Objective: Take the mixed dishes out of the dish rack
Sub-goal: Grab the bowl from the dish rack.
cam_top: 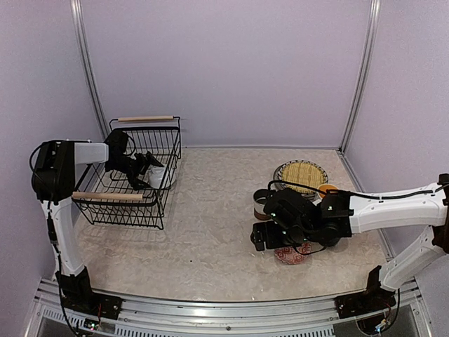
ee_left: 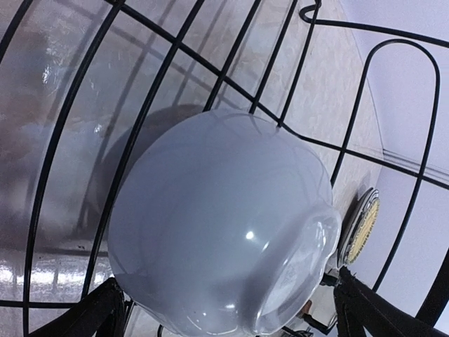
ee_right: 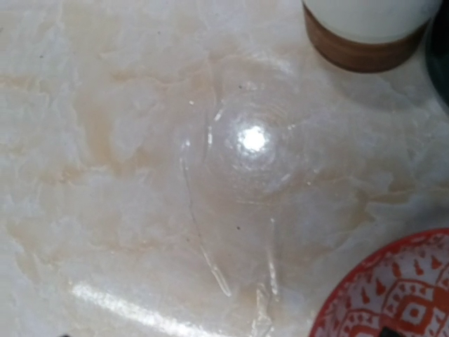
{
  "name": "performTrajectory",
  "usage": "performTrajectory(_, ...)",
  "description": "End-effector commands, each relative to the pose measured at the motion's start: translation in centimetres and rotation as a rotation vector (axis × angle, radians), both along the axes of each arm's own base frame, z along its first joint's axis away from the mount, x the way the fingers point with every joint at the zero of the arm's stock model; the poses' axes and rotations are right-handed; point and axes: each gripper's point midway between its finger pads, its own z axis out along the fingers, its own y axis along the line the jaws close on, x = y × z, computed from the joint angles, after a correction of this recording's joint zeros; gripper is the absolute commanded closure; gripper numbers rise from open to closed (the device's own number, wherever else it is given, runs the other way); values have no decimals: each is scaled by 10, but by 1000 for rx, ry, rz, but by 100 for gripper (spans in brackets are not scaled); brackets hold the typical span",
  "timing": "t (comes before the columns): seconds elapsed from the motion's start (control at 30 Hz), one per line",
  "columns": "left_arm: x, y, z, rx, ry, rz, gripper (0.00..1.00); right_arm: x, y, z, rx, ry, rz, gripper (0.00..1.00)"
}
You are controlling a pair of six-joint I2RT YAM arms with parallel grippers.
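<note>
The white bowl's base (ee_left: 297,272) tilts toward my left gripper. I should therefore keep my left gripper's fingers open and line them up across the bowl's rim (ee_left: 121,203) and base before I close them and lift.
The black wire dish rack (cam_top: 112,197) with two wooden handles stands at the left. A white bowl (cam_top: 158,175) lies tipped on its side in the rack's right end. My left gripper (cam_top: 145,168) is inside the rack, open, with a finger on each side of the bowl (ee_left: 217,225); I cannot tell if the fingers touch it. The rack wires (ee_left: 56,161) cross behind the bowl. My right gripper (cam_top: 261,239) hovers low over the table, open and empty; its fingers are out of the wrist view. The yellowish woven-look plate (cam_top: 302,175) lies on the table at the back right.
A red-patterned dish (cam_top: 291,254) lies under my right wrist and shows in the right wrist view (ee_right: 393,295). A brown-white cup (ee_right: 365,35), a dark mug (cam_top: 262,199) and an orange-lined mug (cam_top: 327,189) stand near the woven plate (ee_left: 359,232).
</note>
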Motion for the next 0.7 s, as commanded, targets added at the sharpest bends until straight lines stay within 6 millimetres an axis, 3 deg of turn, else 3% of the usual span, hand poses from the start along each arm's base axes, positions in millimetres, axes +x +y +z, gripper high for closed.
performTrajectory(0.0,12,6,-12,-2,1,59,1,1,9,6,9,-18,14,9)
performTrajectory(0.43,7,20,-37,-8,59,168,2,-2,1,3,22,-19,-2,8)
performTrajectory(0.67,11,28,-40,-13,31,235,12,-4,-1,3,20,-16,-8,8)
